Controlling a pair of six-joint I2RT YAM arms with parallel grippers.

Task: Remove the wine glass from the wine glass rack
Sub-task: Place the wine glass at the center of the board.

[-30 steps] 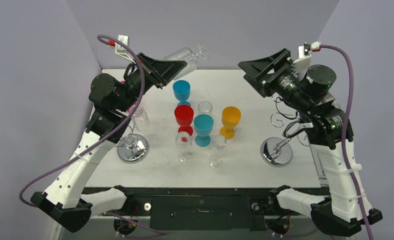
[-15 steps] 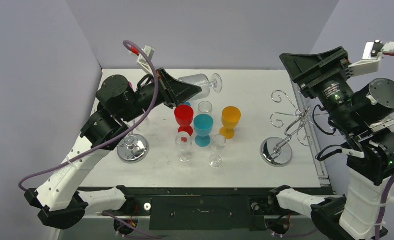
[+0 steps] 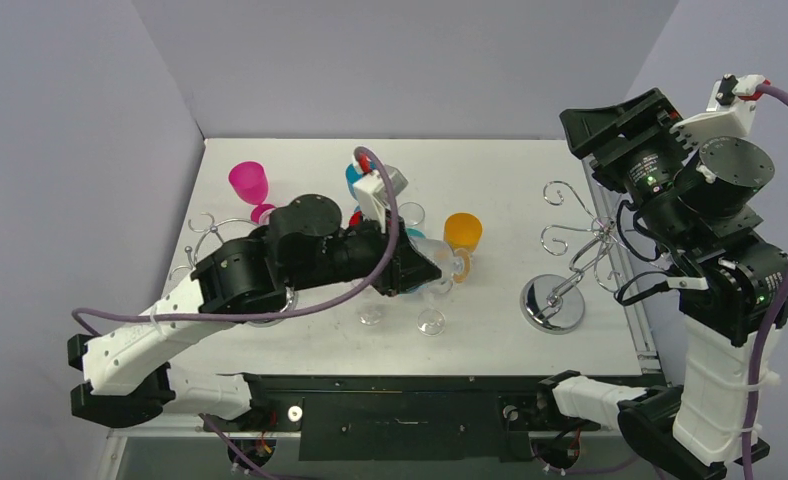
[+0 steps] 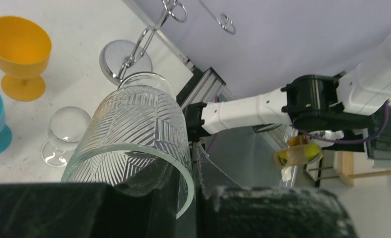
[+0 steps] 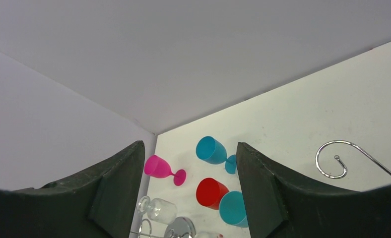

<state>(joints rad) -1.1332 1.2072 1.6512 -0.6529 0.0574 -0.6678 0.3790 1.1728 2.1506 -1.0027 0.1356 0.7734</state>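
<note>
My left gripper has the wine glass by its rim with its base [image 4: 148,81] free, so I should continue to the open front tabletop [image 3: 483,345] until the glass's base stands there.
My left gripper [image 3: 420,270] is shut on the rim of a clear cut-pattern wine glass [image 3: 440,265], held tilted low over the goblets in mid-table. In the left wrist view the glass [image 4: 134,124] fills the centre, its rim pinched in the gripper [image 4: 193,193]. The left wine glass rack [image 3: 205,225] is mostly hidden behind my left arm. One clear glass [image 5: 156,208] hangs by it in the right wrist view. The right rack [image 3: 555,300] has bare wire hooks. My right gripper [image 3: 610,125] is open and empty, raised high at the back right; its jaws [image 5: 188,146] stand wide apart.
Standing goblets crowd mid-table: red [image 3: 248,185], blue [image 3: 355,178], orange [image 3: 462,232], and small clear glasses [image 3: 432,320] near the front. The right rack's chrome base [image 4: 126,57] and orange goblet [image 4: 17,54] lie just beyond the held glass.
My left arm has swung down and forward from the back, carrying the clear glass to low over the goblets. My right arm has lifted back and to the right, off the right rack.
</note>
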